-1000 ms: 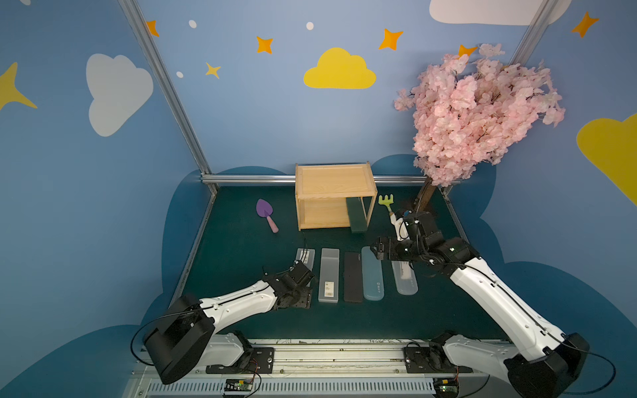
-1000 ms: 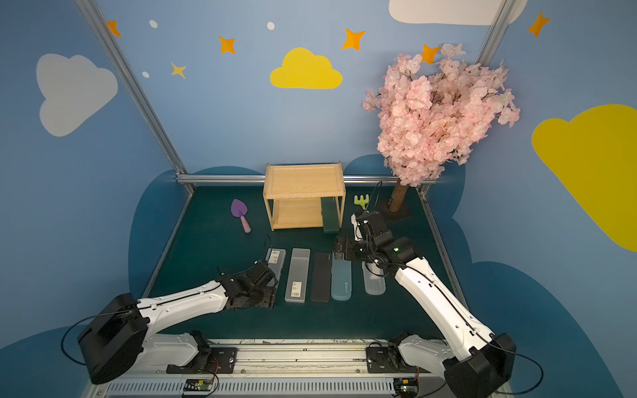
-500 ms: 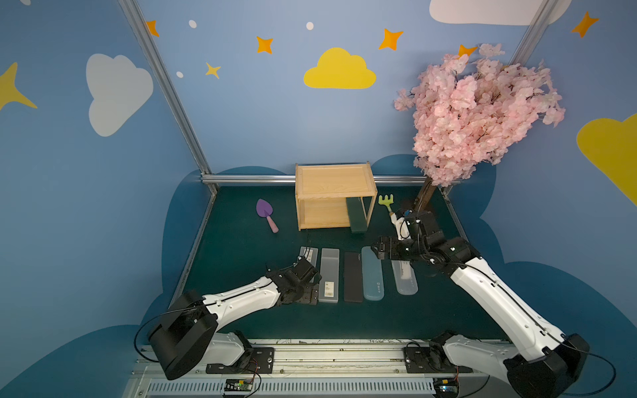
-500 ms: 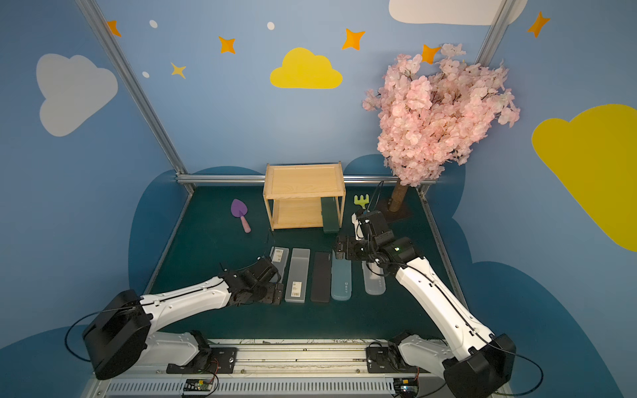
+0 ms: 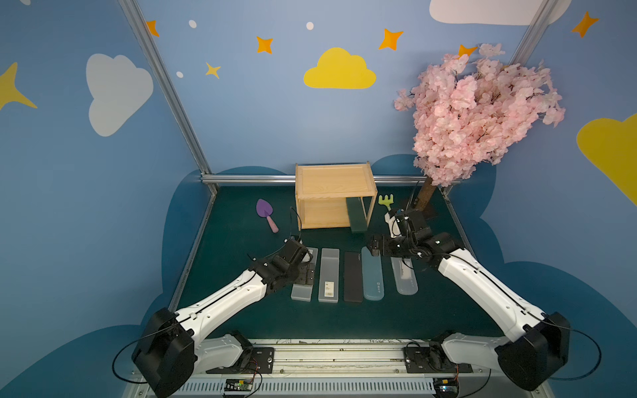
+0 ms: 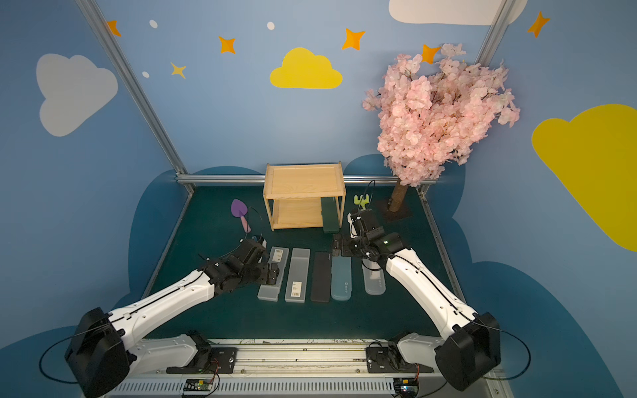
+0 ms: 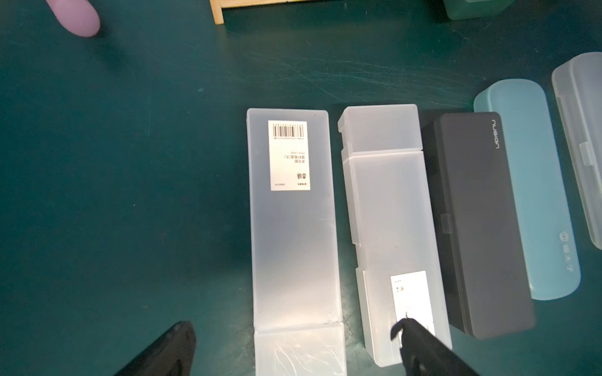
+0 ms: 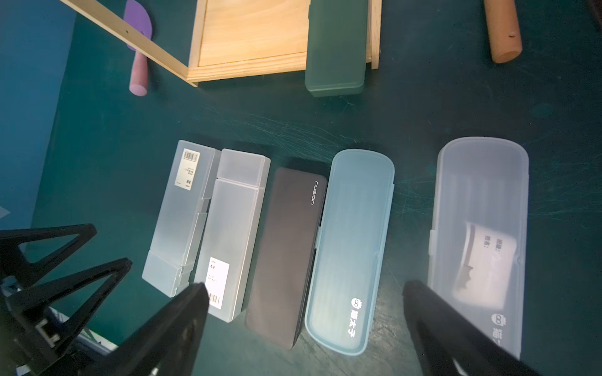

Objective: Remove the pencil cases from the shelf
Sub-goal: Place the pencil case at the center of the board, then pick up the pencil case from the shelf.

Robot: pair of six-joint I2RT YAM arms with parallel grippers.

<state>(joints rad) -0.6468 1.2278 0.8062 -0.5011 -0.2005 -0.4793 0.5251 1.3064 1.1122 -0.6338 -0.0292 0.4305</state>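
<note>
The dark green case's end sticks out past the shelf's front edge (image 5: 335, 226), so my right gripper keeps moving toward that end (image 5: 359, 228) and closes on its sides.
Five pencil cases lie side by side on the green mat: two frosted grey (image 5: 302, 287) (image 5: 329, 275), a black one (image 5: 354, 275), a teal one (image 5: 373, 274) and a clear one (image 5: 404, 275). A dark green case (image 5: 356, 215) (image 8: 335, 48) sits in the lower tier of the wooden shelf (image 5: 332, 181) at its right side, its end sticking out the front. My left gripper (image 5: 305, 272) (image 7: 293, 328) is open, its fingers straddling the leftmost frosted case (image 7: 293, 228). My right gripper (image 5: 374, 248) (image 8: 304, 288) hangs open above the far ends of the black and teal cases, holding nothing.
A purple toy trowel (image 5: 265, 213) lies left of the shelf and a green toy rake (image 5: 386, 201) right of it. A pink blossom tree (image 5: 475, 113) stands at the back right on its trunk (image 5: 425, 198). A metal rail (image 5: 248, 178) runs behind the shelf.
My left gripper has opened and let go of the leftmost frosted case, which now lies in the row. The left arm rose and shifted sideways. The right arm has barely moved.
</note>
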